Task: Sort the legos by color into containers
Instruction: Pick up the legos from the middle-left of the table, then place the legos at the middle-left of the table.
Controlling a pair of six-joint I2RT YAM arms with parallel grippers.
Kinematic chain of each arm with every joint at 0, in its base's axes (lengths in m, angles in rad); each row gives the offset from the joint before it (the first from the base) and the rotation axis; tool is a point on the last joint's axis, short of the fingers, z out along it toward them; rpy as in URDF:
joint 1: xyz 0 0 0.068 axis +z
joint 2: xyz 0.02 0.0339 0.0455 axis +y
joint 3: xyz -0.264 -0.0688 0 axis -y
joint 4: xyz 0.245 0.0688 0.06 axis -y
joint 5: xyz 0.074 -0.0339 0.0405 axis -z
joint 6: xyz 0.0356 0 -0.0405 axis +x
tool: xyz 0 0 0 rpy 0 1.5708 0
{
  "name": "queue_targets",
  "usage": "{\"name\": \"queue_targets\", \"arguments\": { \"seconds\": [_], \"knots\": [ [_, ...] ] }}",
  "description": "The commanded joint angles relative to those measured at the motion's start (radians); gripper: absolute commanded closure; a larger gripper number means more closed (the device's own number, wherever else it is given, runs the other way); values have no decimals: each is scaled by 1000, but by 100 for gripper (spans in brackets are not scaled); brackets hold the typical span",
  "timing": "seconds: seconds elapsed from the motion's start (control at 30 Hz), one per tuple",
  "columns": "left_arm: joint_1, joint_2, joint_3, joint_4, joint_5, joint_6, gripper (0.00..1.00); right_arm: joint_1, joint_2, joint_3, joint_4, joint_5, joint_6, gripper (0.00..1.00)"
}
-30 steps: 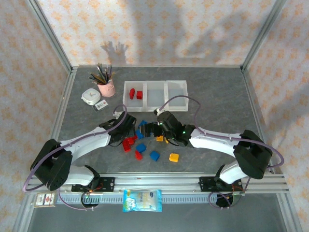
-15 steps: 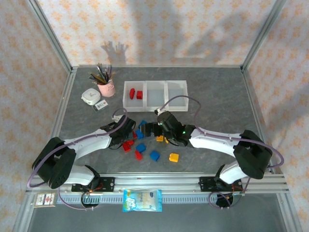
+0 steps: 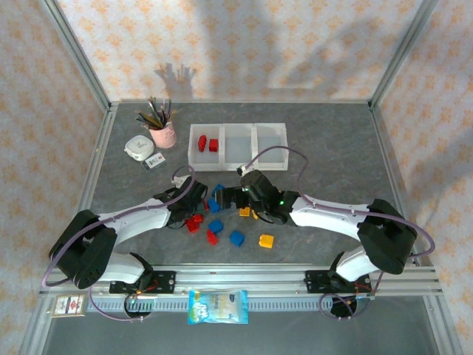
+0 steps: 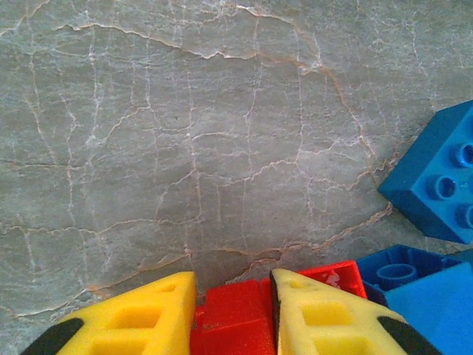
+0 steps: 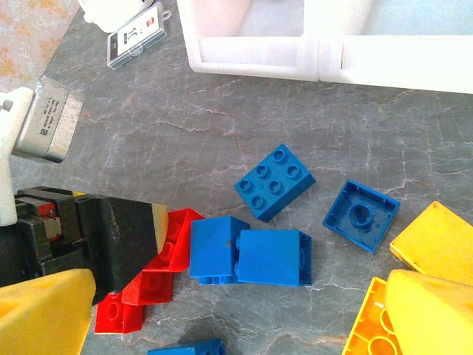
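Another red lego (image 4: 338, 276) crowds the red lego (image 4: 236, 314) between the left gripper's fingers, so the robot should open them to spread the legos apart and then grip just one.
My left gripper (image 4: 230, 285) is down on the table with its yellow fingers shut on a red lego (image 4: 235, 319); another red lego (image 4: 336, 272) and blue ones (image 4: 436, 177) lie just right of it. From above, this gripper (image 3: 196, 211) sits at the left of the loose pile. My right gripper (image 5: 236, 318) hangs open over two adjoining blue legos (image 5: 250, 255), next to a studs-up blue one (image 5: 274, 182) and an upturned blue one (image 5: 361, 215). The containers (image 3: 238, 159) stand behind the pile; the left bin holds two red legos (image 3: 208, 143).
A pink cup of brushes (image 3: 162, 133), a white round case (image 3: 137, 147) and a card (image 3: 154, 162) lie left of the bins. Loose blue (image 3: 236, 237), yellow (image 3: 266, 240) and red (image 3: 212, 237) legos lie nearer the arm bases. A snack packet (image 3: 218, 305) rests on the front rail.
My left gripper's fingers have come together on the red lego, and that arm has shifted slightly toward the pile. The right arm has stayed put, still open.
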Motion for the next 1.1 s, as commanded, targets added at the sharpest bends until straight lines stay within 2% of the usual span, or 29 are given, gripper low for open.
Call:
{"name": "queue_targets", "arguments": {
  "seconds": [0.0,0.6,0.8,1.07],
  "knots": [
    [-1,-20,-19,11,-8,-18,73,4,-23,-8,-8,38,5,0],
    [20,-95,37,-59,-67,17,76,2,-25,4,5,41,6,0],
    [81,-6,92,-73,-74,111,75,1,-7,11,9,34,13,0],
    [161,123,152,-22,-22,263,75,-1,-5,8,12,41,15,0]
  ]
}}
